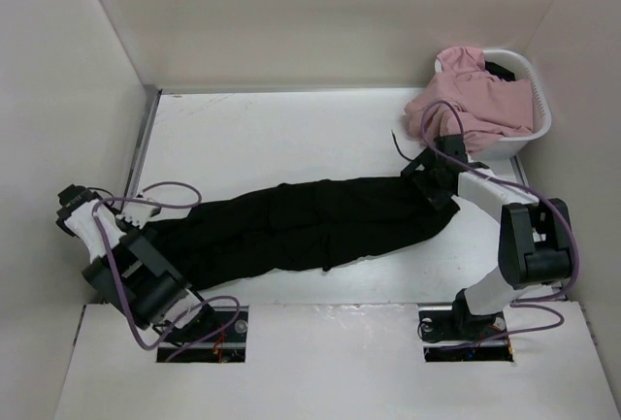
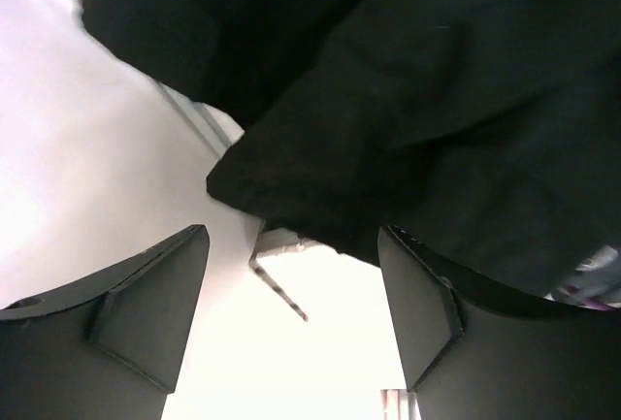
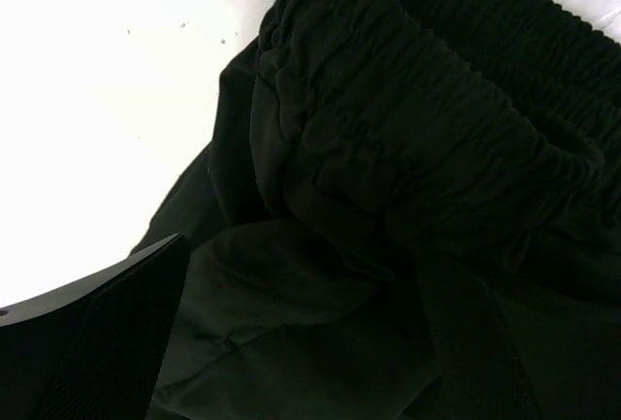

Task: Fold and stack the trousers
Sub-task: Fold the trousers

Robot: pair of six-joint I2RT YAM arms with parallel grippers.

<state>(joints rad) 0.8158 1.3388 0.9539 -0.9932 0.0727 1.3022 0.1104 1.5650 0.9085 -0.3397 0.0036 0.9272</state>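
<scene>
The trouser legs [image 1: 260,228] slant from the waist, so my left gripper should grab a cuff [image 2: 243,182] and tug that leg straight while my right gripper holds the waist.
The black trousers [image 1: 301,226] lie stretched across the white table, waist to the right and leg ends to the left. My left gripper [image 1: 155,229] is at the leg ends. In the left wrist view it [image 2: 293,245] is open and empty, with the trouser cuffs [image 2: 388,129] just beyond the fingertips. My right gripper [image 1: 437,187] is over the waist end. In the right wrist view only its left finger [image 3: 116,333] shows, set wide; the gathered elastic waistband [image 3: 417,119] and fabric fill the space beside it, and the other finger is lost in the black cloth.
A white basket [image 1: 537,134] at the back right holds a pale pink garment [image 1: 475,95]. White walls enclose the table on three sides. A metal rail [image 1: 144,144] runs along the left edge. The trousers' drawstring [image 1: 395,144] trails behind the waist.
</scene>
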